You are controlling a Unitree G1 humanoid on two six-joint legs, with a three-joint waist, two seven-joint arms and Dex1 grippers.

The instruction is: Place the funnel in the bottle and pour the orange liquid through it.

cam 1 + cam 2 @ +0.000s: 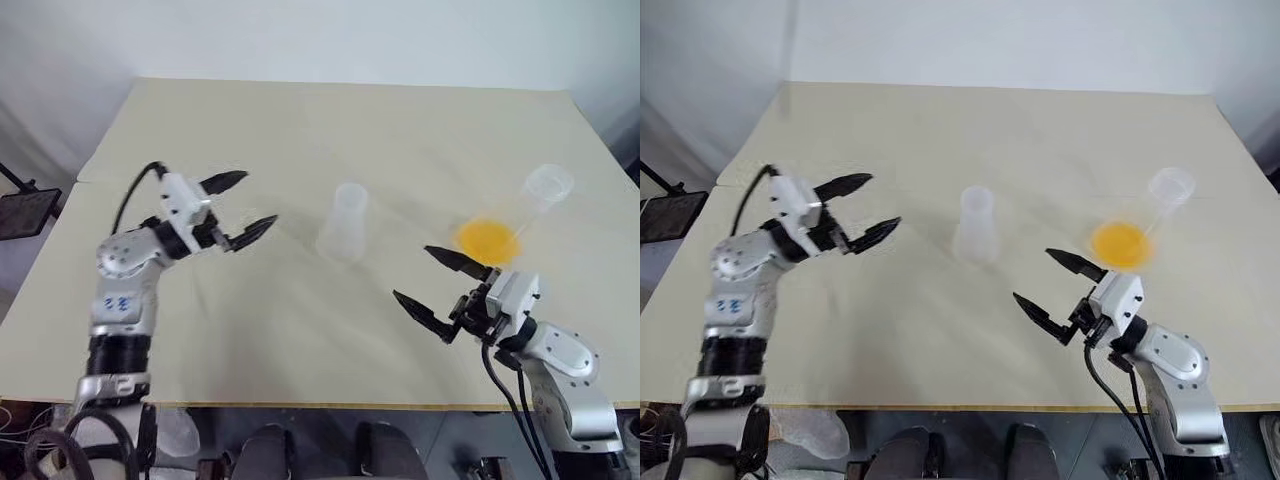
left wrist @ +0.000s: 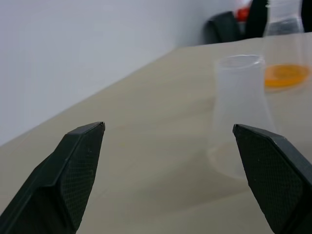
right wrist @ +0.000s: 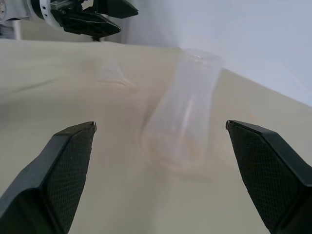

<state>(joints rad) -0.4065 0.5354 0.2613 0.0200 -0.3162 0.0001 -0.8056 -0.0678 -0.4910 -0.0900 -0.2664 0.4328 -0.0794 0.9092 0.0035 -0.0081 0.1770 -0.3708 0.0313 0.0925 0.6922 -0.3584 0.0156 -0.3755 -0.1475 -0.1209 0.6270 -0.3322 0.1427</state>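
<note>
My gripper will fill only the bottle's base [image 1: 341, 243] when it pours the orange liquid through, because the orange liquid is a shallow layer in the flask [image 1: 487, 241].
The bottle [image 1: 343, 225], clear and colourless, stands upright mid-table. It narrows upward to a wide round rim, and I cannot tell the clear funnel apart from that top. The orange liquid [image 1: 487, 240] lies in the base of a broader clear flask [image 1: 545, 188] to the right. My left gripper [image 1: 260, 199] hovers open and empty to the left of the bottle, a clear gap away, pointing at it. My right gripper [image 1: 412, 271] is open and empty too, in front of the flask, pointing toward the bottle [image 3: 181, 114].
The beige table [image 1: 300, 120] has bare surface behind and between the vessels. Its front edge [image 1: 300, 405] runs just below my arms. A dark object [image 1: 25, 212] stands off the table's left side.
</note>
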